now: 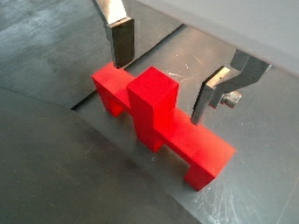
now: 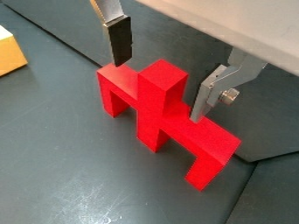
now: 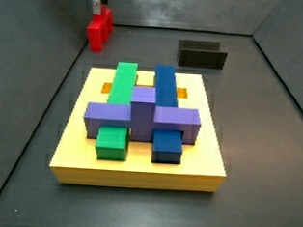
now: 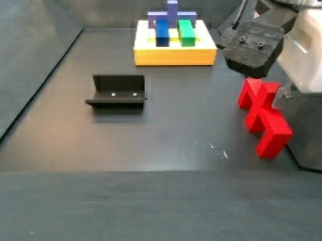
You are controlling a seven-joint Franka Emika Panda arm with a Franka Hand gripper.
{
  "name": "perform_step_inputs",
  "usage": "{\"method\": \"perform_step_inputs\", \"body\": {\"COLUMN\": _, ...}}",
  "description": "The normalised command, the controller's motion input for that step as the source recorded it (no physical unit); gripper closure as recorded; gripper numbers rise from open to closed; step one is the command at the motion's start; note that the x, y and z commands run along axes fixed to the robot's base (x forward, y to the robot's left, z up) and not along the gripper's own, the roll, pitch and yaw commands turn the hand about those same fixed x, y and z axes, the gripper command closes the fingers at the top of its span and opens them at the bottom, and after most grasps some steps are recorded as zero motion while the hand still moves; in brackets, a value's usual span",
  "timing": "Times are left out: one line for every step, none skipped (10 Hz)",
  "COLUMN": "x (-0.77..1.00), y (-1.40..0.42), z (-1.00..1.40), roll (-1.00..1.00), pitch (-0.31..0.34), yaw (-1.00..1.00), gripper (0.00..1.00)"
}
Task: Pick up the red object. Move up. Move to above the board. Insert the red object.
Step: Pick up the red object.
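Note:
My gripper will insert the red object [image 3: 100,29], and I expect its legs to straddle the green and blue blocks, as open holes [image 3: 182,92] are on both sides of those blocks.
The red object [image 1: 155,105] stands on the dark floor with its legs down and its stem up; it also shows in a wrist view [image 2: 158,109] and in both side views [image 3: 100,30] [image 4: 265,113]. My gripper [image 1: 162,90] [image 2: 158,87] is open, with one silver finger on each side of the stem. A small gap shows at each finger, so neither touches the piece. In the side views the gripper [image 3: 97,0] [image 4: 255,56] hangs right over the piece. The yellow board [image 3: 138,161] [image 4: 176,58] carries green, blue and purple blocks and lies well apart from the red object.
A black fixture [image 3: 203,57] [image 4: 116,91] stands on the floor apart from the red object and the board. A corner of the board [image 2: 10,52] shows in a wrist view. Grey walls [image 3: 187,9] enclose the floor, one close behind the gripper.

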Motion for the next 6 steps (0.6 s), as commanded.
{"method": "perform_step_inputs", "body": {"x": -0.08, "y": -0.24, "z": -0.14, "roll": 0.23, "pitch": -0.017, "yaw": 0.00, "gripper": 0.00}}
{"method": "perform_step_inputs", "body": {"x": -0.06, "y": 0.00, "z": -0.06, "roll": 0.18, "pitch": 0.000, "yaw": 0.16, "gripper": 0.00}}
{"method": "perform_step_inputs", "body": {"x": 0.00, "y": 0.00, "z": -0.09, "roll": 0.13, "pitch": 0.000, "yaw": 0.17, "gripper": 0.00}}
{"method": "perform_step_inputs", "body": {"x": -0.01, "y": 0.05, "z": -0.12, "roll": 0.07, "pitch": -0.011, "yaw": 0.09, "gripper": 0.00}}
{"method": "perform_step_inputs", "body": {"x": -0.05, "y": 0.05, "z": -0.18, "roll": 0.04, "pitch": -0.066, "yaw": 0.12, "gripper": 0.00}}
{"method": "perform_step_inputs", "body": {"x": -0.09, "y": 0.00, "z": -0.15, "roll": 0.01, "pitch": -0.099, "yaw": 0.09, "gripper": 0.00}}
